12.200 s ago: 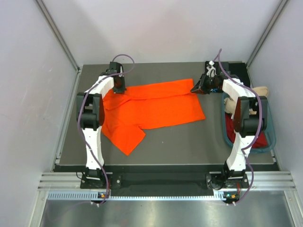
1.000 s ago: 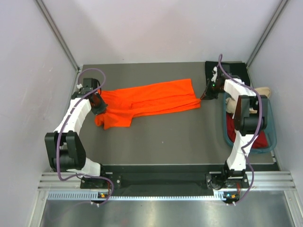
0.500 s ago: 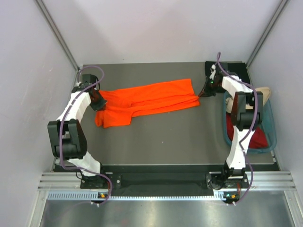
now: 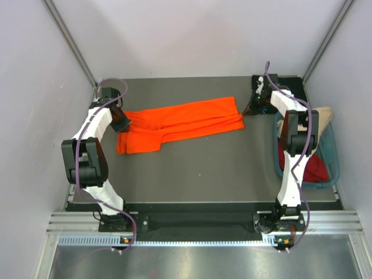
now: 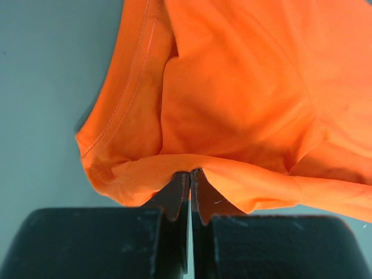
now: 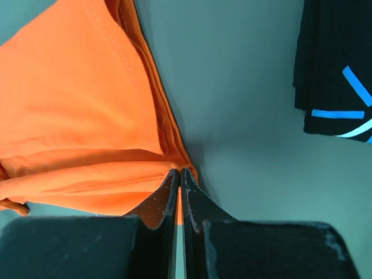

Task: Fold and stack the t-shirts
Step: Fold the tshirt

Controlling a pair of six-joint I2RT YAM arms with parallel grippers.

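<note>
My left gripper should keep pulling the orange t-shirt's gripped edge [image 4: 195, 125], which is stretched to my right gripper, toward the t-shirt's far edge [image 4: 140, 111] and let go of it over the band.
The orange t-shirt [image 4: 180, 121] lies folded into a long band across the far half of the table. My left gripper [image 4: 123, 123] is shut on its left end; in the left wrist view the cloth [image 5: 232, 87] bunches over the closed jaws of that gripper [image 5: 190, 172]. My right gripper [image 4: 246, 113] is shut on the shirt's right corner, with the orange cloth [image 6: 75, 116] pinched at the tips [image 6: 179, 171]. The black t-shirt [image 4: 285, 84] lies folded at the far right corner; its light-blue mark [image 6: 349, 104] shows in the right wrist view. The beige shirt [image 4: 322, 116] and the dark red shirt [image 4: 314, 168] lie in the tub.
The teal plastic tub [image 4: 334, 168] stands at the right edge of the table, beside the right arm. Grey walls close the cell on the left, back and right. The table's near half [image 4: 197, 174] lies bare in front of the orange shirt.
Since 12 s ago the spread orange shirt has been folded into a narrow band. Over the last second both grippers have drawn its near edge slightly farther from the arm bases, keeping their hold.
</note>
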